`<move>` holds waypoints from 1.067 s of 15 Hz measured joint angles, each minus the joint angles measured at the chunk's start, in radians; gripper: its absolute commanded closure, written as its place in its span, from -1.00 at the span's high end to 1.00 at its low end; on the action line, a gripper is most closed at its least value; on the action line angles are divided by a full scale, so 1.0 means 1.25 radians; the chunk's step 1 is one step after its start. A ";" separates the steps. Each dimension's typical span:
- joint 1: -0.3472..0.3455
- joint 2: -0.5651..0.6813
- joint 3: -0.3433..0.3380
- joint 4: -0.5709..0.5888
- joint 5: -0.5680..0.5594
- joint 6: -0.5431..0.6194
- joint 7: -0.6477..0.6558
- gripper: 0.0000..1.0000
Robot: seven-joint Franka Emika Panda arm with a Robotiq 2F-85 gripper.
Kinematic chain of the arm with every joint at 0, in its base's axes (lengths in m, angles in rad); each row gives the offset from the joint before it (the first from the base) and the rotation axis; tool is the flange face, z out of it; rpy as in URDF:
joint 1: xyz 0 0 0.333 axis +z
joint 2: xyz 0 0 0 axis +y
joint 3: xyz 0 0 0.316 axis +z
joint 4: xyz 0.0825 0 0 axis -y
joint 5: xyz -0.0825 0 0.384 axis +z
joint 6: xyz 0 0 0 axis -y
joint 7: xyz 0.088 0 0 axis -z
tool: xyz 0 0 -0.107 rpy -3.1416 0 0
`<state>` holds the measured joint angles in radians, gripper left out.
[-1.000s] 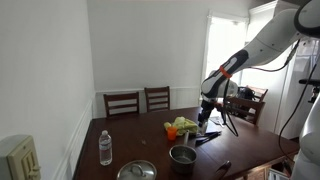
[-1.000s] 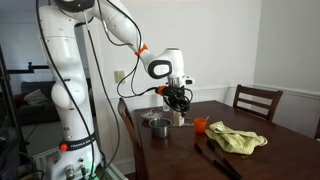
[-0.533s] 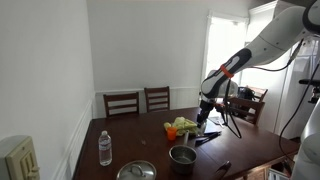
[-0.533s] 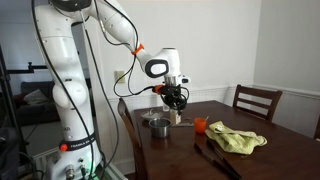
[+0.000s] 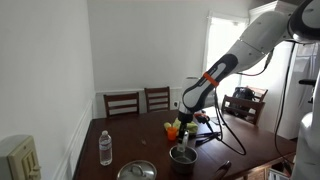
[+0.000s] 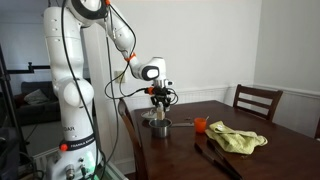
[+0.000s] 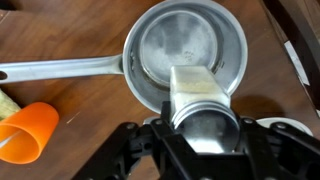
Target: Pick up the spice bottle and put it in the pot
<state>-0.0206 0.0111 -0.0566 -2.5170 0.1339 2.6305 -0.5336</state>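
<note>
My gripper has the spice bottle's lower end [image 7: 190, 78] hanging over the pot's opening [image 6: 160, 123]. It should keep going down until the bottle is inside the pot's rim, and then let go.
My gripper [image 7: 203, 128] is shut on the spice bottle [image 7: 200, 105], a small pale bottle with a metal cap seen end-on in the wrist view. It hangs right above the pot [image 7: 185, 50], a round grey metal pot with a long handle pointing left. In both exterior views the gripper [image 5: 187, 129] [image 6: 160, 101] is just over the pot [image 5: 183, 155] [image 6: 157, 124], which stands near the table's front edge. The bottle can be made out in both exterior views.
An orange cup [image 7: 27, 130] [image 6: 200, 124] stands beside the pot. A yellow-green cloth [image 6: 237, 138] lies mid-table. A clear water bottle [image 5: 105, 147] and a shiny steel lid-like dish [image 5: 137, 171] are at one end. Chairs [image 5: 138, 101] stand behind; a tripod [image 5: 228, 118] is nearby.
The arm has swung sideways with the bottle in its jaws, from beside the orange cup and cloth to right above the pot.
</note>
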 measured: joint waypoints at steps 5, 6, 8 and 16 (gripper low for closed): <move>-0.015 0.102 0.004 0.061 -0.004 0.004 -0.017 -0.52; -0.018 0.117 0.006 0.065 -0.004 0.004 -0.023 -0.52; -0.023 0.143 0.015 0.068 -0.005 0.005 -0.031 -0.52; -0.021 0.200 0.023 0.068 -0.174 0.092 0.045 -0.31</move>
<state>-0.0472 0.2610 -0.0277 -2.4326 -0.0837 2.7451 -0.4774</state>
